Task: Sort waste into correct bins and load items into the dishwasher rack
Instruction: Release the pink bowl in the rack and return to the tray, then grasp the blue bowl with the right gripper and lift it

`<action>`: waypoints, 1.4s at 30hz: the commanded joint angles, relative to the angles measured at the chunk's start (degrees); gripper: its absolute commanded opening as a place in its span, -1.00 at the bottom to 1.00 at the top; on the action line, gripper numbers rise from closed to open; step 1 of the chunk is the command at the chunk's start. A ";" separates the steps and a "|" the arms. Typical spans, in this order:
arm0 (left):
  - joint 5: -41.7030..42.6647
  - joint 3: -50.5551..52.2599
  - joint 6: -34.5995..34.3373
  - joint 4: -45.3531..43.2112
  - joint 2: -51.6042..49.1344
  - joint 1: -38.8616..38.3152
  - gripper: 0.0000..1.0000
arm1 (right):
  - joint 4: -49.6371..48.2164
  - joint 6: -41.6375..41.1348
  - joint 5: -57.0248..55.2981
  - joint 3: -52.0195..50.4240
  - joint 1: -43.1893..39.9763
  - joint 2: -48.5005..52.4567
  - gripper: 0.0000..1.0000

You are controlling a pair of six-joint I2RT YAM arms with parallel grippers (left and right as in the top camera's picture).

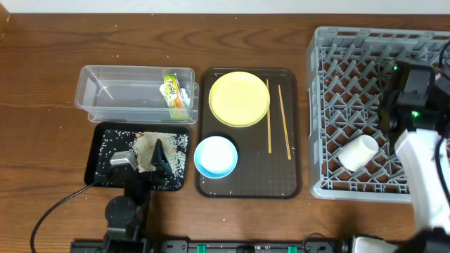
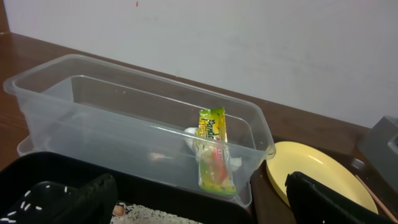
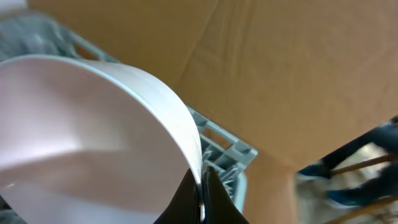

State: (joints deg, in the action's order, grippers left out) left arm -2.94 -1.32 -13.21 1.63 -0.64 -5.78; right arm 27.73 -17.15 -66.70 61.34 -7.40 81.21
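My right gripper should go on lowering the pinkish-white bowl (image 3: pixel 81 134), which is on its side in the grey rack (image 1: pixel 380 132) and clear of the white cup, and let go of it there.
The green-and-orange wrapper (image 1: pixel 174 95) lies in the clear tub (image 1: pixel 105 105), also in the left wrist view (image 2: pixel 214 152). White rice scraps (image 1: pixel 151 146) lie in the black tray (image 1: pixel 98 151). My left gripper (image 1: pixel 144 161) hangs open and empty over that tray. The yellow plate (image 1: pixel 239 98), blue bowl (image 1: pixel 215 156) and two chopsticks (image 1: pixel 275 116) rest on the brown tray. My right gripper (image 3: pixel 202 199) is shut on the rim of the pinkish-white bowl (image 3: pixel 81 130), held on its side in the grey rack (image 1: pixel 351 70); the gripper hides the bowl overhead (image 1: pixel 357 152).
The brown serving tray (image 1: pixel 249 184) lies between the bins and the rack. The yellow plate's edge (image 2: pixel 311 171) shows right of the tub in the left wrist view. A black cable (image 1: pixel 49 211) runs along the front left. Cardboard (image 3: pixel 280 74) stands behind the rack.
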 commanded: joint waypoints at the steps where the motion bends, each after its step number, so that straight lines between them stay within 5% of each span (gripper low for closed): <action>1: -0.66 1.09 0.72 2.21 0.31 0.24 0.79 | -1.44 9.77 -2.32 0.48 -1.55 4.17 -0.97; 12: -0.66 1.09 0.72 2.21 0.31 0.24 0.79 | -2.23 13.73 -2.54 0.48 5.03 13.70 -0.95; 16: -0.66 1.09 0.72 2.21 0.31 0.24 0.79 | -2.16 14.27 -2.49 0.48 10.21 13.75 -0.41; 19: -0.66 1.09 0.72 2.21 0.31 0.24 0.79 | -1.53 14.29 -0.79 0.48 13.07 13.33 0.34; 21: -0.66 1.09 0.72 2.21 0.31 0.24 0.79 | -0.90 14.95 3.58 0.59 15.50 12.02 0.51; 30: -0.66 1.09 0.72 2.21 0.31 0.24 0.79 | 9.29 14.29 32.09 7.13 27.63 2.23 0.36; 37: -0.66 1.09 0.72 2.21 0.31 0.24 0.79 | 14.03 9.01 65.75 10.43 41.53 0.68 0.34; 42: -0.66 1.09 0.72 2.21 0.31 0.24 0.79 | 13.99 -0.17 71.34 8.44 50.97 5.70 0.32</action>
State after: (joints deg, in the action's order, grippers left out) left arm -2.94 -1.34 -13.21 1.63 -0.64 -5.78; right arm 41.15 -9.54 -5.08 71.59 39.51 83.37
